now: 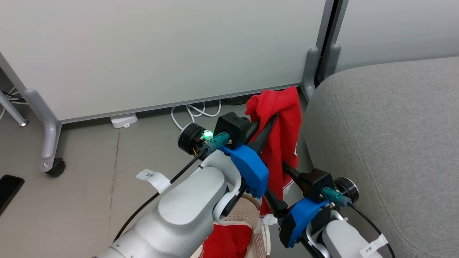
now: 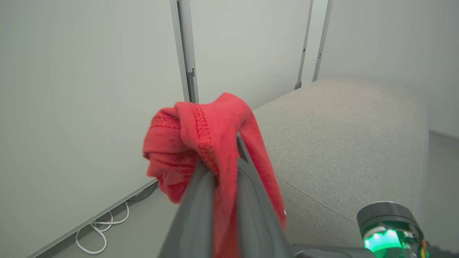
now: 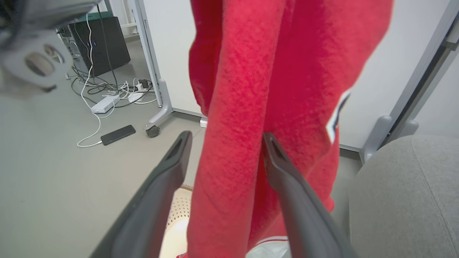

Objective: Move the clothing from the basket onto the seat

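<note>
The red garment (image 1: 284, 122) will crumple into a heap when the robot lowers it onto the seat, because the cloth hangs in loose, narrow folds (image 1: 274, 165).
A piece of the clothing (image 1: 283, 122), a bright red garment with white trim, hangs from my left gripper (image 1: 269, 120), which is shut on its bunched top edge. In the left wrist view the fabric (image 2: 193, 132) drapes over both fingers of that gripper (image 2: 220, 154). My right gripper (image 1: 276, 179) is lower and open; the hanging cloth (image 3: 251, 89) passes between its spread fingers (image 3: 226, 135). The basket (image 1: 247, 215) sits below my arms, with more red clothing (image 1: 229, 240) inside it. The grey seat (image 1: 387, 143) lies just right of the garment.
White partition panels (image 1: 161, 53) on wheeled feet (image 1: 55, 166) stand behind. White cables (image 1: 190, 114) and a power strip (image 1: 123, 120) lie on the floor by the panel. A black phone (image 1: 9, 188) rests on the floor at the left.
</note>
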Controlling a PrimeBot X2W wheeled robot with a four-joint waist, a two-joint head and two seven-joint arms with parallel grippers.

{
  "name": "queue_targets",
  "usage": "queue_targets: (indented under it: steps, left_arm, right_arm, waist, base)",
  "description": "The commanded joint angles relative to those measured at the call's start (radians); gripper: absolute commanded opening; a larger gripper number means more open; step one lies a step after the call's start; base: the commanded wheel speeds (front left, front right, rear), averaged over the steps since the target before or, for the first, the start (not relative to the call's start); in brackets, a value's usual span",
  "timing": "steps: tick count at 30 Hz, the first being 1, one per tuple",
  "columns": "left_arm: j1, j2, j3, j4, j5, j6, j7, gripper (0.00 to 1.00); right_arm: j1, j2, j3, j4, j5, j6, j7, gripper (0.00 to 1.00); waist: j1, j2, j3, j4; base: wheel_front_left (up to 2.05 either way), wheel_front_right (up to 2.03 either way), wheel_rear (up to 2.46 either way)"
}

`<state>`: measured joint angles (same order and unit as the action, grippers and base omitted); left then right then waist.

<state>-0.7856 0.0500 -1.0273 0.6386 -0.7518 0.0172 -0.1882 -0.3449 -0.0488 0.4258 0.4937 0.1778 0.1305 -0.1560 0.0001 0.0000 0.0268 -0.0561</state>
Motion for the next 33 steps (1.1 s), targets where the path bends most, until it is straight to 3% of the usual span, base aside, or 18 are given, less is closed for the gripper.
queue_targets:
  steps: [1,3,4,5,6,28,29,30,31,33]
  left_arm:
    - [-0.019,0.001,-0.005,0.002,-0.006,0.003,-0.011,0.0]
    - [-0.024,0.001,-0.013,0.004,-0.014,0.005,-0.011,0.0]
    - [-0.024,0.001,-0.017,0.005,-0.017,0.007,-0.013,0.0]
    - [-0.025,0.001,-0.021,0.006,-0.022,0.008,-0.015,0.0]
    - [-0.026,0.001,-0.025,0.006,-0.024,0.008,-0.017,0.0]
    - [-0.038,0.001,-0.075,0.026,-0.087,0.027,-0.044,0.0]
    - [-0.037,0.001,-0.077,0.026,-0.089,0.025,-0.045,0.18]
    - [-0.037,0.001,-0.079,0.026,-0.092,0.025,-0.045,0.49]
    - [-0.038,0.001,-0.081,0.026,-0.093,0.025,-0.046,1.0]
    - [-0.041,0.001,-0.086,0.027,-0.097,0.027,-0.047,1.0]
  right_arm:
    - [-0.024,-0.003,0.005,0.019,0.006,0.0,0.003,1.0]
    - [-0.047,-0.003,0.005,0.051,0.012,0.0,0.005,1.0]
    - [-0.056,-0.003,0.006,0.064,0.015,0.0,0.005,0.84]
    - [-0.066,-0.003,0.005,0.076,0.018,0.0,0.002,0.36]
    - [-0.073,-0.003,0.006,0.087,0.018,0.0,-0.003,0.0]
    - [-0.112,-0.003,0.018,0.178,0.051,0.0,-0.058,0.0]
    - [-0.112,-0.003,0.019,0.179,0.05,0.0,-0.058,0.0]
    - [-0.113,-0.003,0.02,0.18,0.049,0.0,-0.058,0.0]
    - [-0.114,-0.003,0.02,0.18,0.049,0.0,-0.059,0.0]
    - [-0.115,-0.003,0.02,0.181,0.047,0.0,-0.06,0.0]
  waist:
    - [-0.0001,0.0,-0.001,0.003]
    - [-0.0001,0.0,-0.001,0.006]
    - [-0.0001,0.0,-0.002,0.008]
    - [-0.0001,0.0,-0.002,0.009]
    - [-0.0001,0.0,-0.003,0.01]
    - [-0.0001,0.0,-0.011,0.0]
    - [-0.0001,0.0,-0.012,0.0]
    - [-0.0001,0.0,-0.013,0.0]
    - [-0.0001,0.0,-0.013,0.0]
    - [-0.0001,0.0,-0.013,0.001]
  base:
    - [0.0,0.0,0.0]
    - [0.0,0.0,0.0]
    - [0.0,0.0,0.0]
    - [0.0,0.0,0.0]
    - [0.0,0.0,0.0]
    - [0.0,0.0,0.0]
    - [0.0,0.0,0.0]
    - [0.0,0.0,0.0]
    - [0.0,0.0,0.0]
    - [0.0,0.0,0.0]
